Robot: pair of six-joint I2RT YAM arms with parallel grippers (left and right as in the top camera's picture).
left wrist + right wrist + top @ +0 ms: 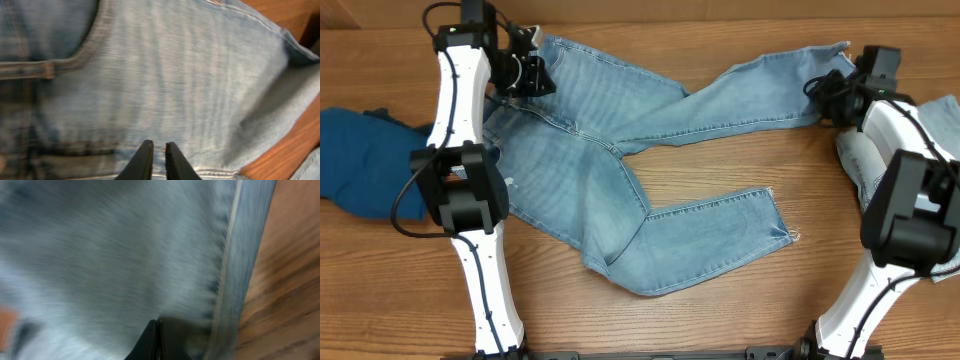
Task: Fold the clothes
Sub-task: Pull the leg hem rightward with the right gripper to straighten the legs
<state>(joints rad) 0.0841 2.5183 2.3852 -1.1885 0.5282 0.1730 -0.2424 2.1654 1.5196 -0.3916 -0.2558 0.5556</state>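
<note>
I see that the upper leg dips and the lower leg bends away [620,262], so I should pull the upper leg straight and then pull the lower hem [782,216] out with my right gripper.
A pair of light blue jeans [590,170] lies spread on the wooden table, waist at the upper left and both legs reaching right. My left gripper [527,72] is at the lower end of the fly. In the left wrist view its fingers [156,150] are nearly together on the denim [165,75] by the fly seam. My right gripper [832,90] is at the hem end of the upper leg [760,95]. In the right wrist view its fingers [159,330] are pressed shut with blurred denim [115,255] around them, next to the leg's long side seam.
A dark blue garment [355,160] lies at the left edge, partly under the left arm. A light blue folded garment [860,165] lies at the right edge, behind the right arm. Bare wood [740,170] shows between the two legs.
</note>
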